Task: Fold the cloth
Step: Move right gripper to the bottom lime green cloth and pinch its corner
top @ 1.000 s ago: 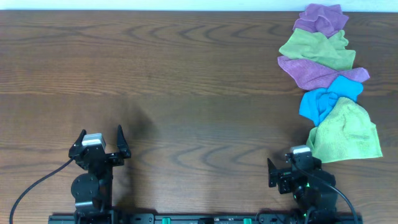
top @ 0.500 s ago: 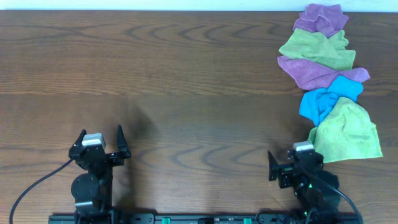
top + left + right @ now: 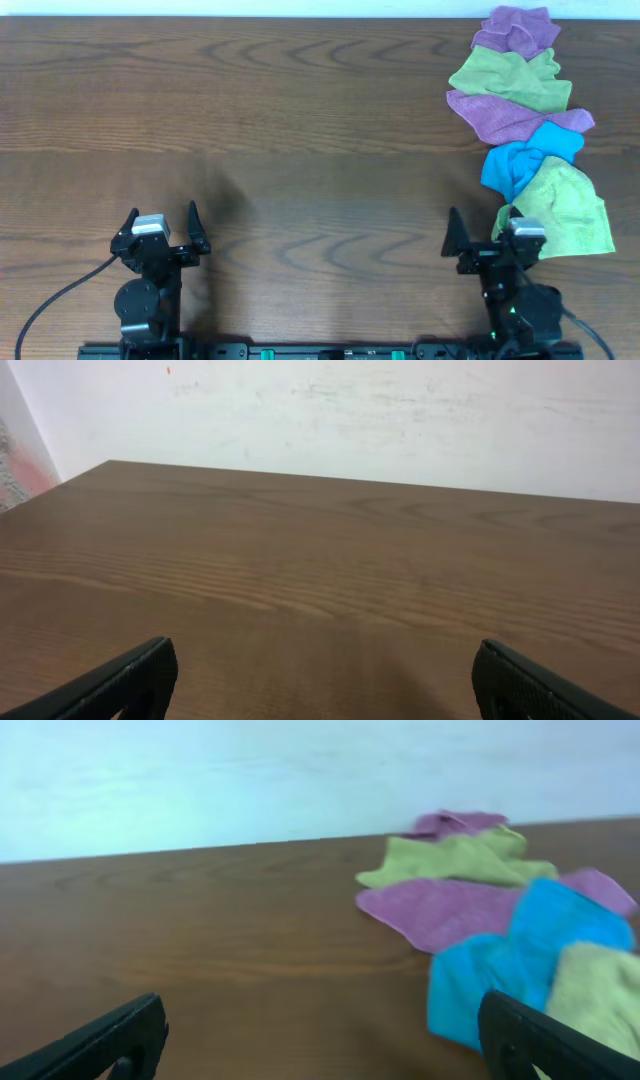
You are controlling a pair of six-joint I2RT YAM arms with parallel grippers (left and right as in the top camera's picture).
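My right gripper is open, and the light green cloth's near end point(image 3: 568, 232) is clear of the blue cloth. The gripper continues to go toward that loose end point(image 3: 586, 224) and closes there.
Several crumpled cloths lie in a row down the table's right side: a purple one point(image 3: 517, 30), a green one point(image 3: 510, 77), a second purple one point(image 3: 500, 115), a blue one point(image 3: 520, 160) and a light green one point(image 3: 560, 210) nearest me. They also show in the right wrist view, the light green cloth point(image 3: 520, 960) closest. My right gripper point(image 3: 480, 230) is open and empty, just left of the light green cloth. My left gripper point(image 3: 163, 226) is open and empty over bare wood at the front left.
The wooden table point(image 3: 300, 130) stretches across the view, with a white wall behind its far edge point(image 3: 350, 410). The arm bases stand at the table's front edge.
My right gripper has turned and shifted to the right and forward, closer to the light green cloth. The left arm has not moved.
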